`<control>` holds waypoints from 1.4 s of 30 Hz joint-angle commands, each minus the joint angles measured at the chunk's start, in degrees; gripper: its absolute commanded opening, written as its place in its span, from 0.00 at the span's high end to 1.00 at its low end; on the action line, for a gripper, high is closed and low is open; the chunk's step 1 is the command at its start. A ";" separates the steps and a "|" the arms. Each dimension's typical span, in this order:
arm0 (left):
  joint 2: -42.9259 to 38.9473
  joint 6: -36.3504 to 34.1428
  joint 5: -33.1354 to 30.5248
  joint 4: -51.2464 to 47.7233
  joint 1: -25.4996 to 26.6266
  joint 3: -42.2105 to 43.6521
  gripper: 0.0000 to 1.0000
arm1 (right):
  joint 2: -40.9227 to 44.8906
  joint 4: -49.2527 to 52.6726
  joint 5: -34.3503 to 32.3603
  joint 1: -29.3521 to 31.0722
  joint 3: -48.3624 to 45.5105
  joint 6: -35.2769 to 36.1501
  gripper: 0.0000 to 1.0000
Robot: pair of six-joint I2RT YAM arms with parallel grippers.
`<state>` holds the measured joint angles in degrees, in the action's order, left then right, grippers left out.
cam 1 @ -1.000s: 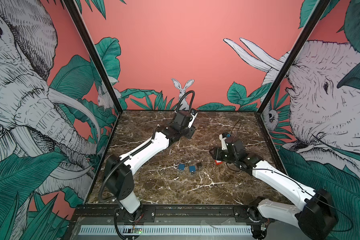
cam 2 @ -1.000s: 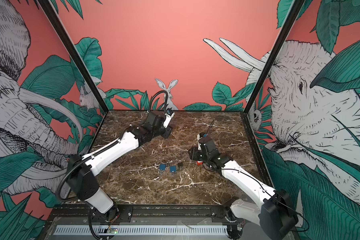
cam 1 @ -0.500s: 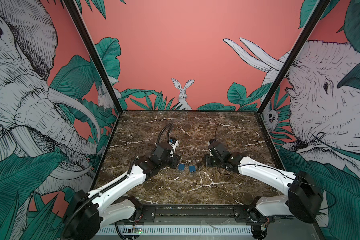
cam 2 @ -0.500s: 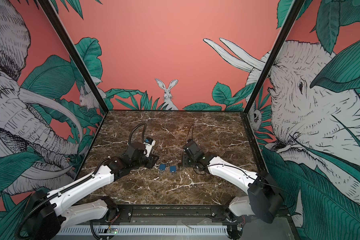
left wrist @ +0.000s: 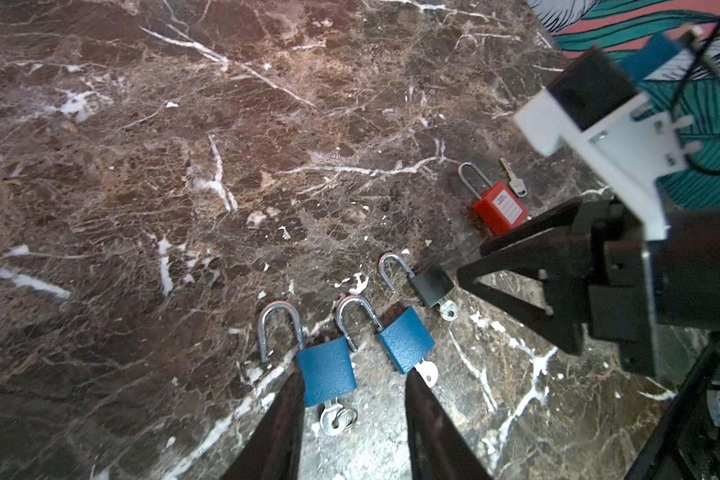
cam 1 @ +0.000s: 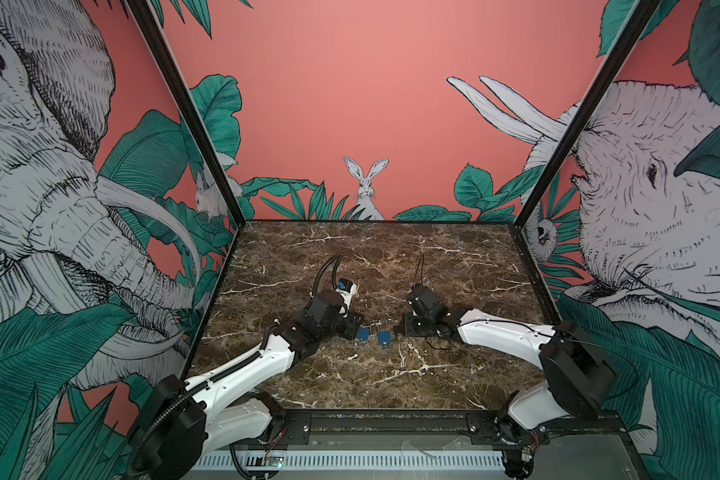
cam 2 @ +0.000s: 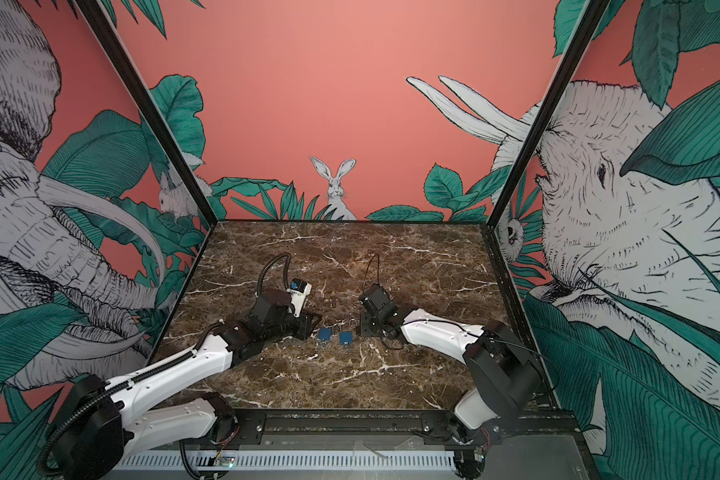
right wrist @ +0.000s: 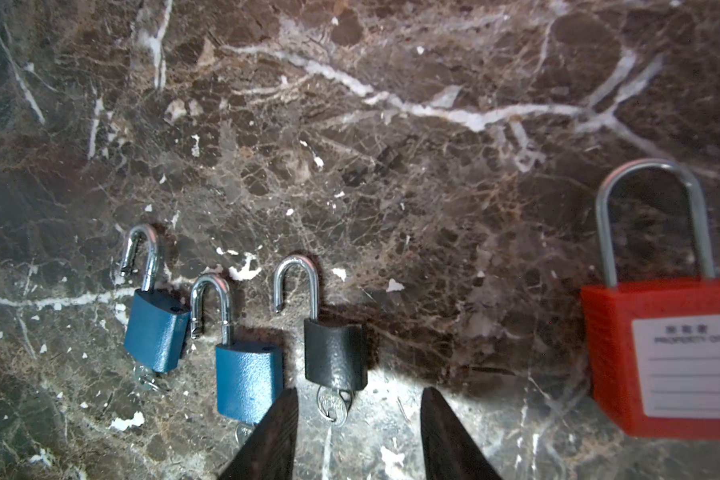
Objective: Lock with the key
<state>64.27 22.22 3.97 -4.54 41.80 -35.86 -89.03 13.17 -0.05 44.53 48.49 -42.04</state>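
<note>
The black padlock [left wrist: 432,284] is on the far side of the blue padlocks from my left gripper, so my right gripper should grab its body [right wrist: 334,354] and lift the shackle up to my left gripper.
Two blue padlocks [left wrist: 327,370] [left wrist: 406,340] and a black padlock [right wrist: 335,353] lie in a row on the marble, shackles swung open, each with a key in its base. The first blue padlock's key [left wrist: 335,415] lies below the fingers of my left gripper [left wrist: 354,382], which is open and well above the table. My right gripper [right wrist: 360,399] is open too, and the black padlock's key [right wrist: 333,405] lies just inside its left finger. In both top views the grippers [cam 1: 352,326] [cam 1: 404,328] flank the blue padlocks [cam 1: 363,333] [cam 2: 346,338].
A red padlock [right wrist: 666,357] with a white label and its shackle closed lies beyond the black one. A loose silver key [left wrist: 514,178] lies beside it. Patterned walls enclose the marble table [cam 1: 350,257] on three sides.
A second ago both arms were raised farther back on the table. They have come down and forward to the row of padlocks. Over the last half second the left one has barely shifted, while the right one has moved a little farther left.
</note>
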 commanded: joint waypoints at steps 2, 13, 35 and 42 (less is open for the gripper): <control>0.89 -0.78 2.41 1.39 -0.05 -1.48 0.58 | -2.20 -1.88 1.06 0.38 2.54 0.03 0.52; -0.53 -0.62 2.99 2.69 -0.76 0.87 0.57 | -8.34 -0.39 1.25 1.10 6.02 0.12 0.53; 1.25 -0.44 4.30 4.36 -0.84 2.11 0.58 | -11.84 7.49 -3.97 3.63 9.66 1.39 0.58; 1.25 -0.59 4.07 4.45 -0.84 2.37 0.57 | -13.25 8.87 -5.02 3.90 10.92 2.14 0.58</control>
<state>65.78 21.85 7.92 -1.26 41.30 -34.54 -101.06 20.10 -3.40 47.99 58.43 -40.49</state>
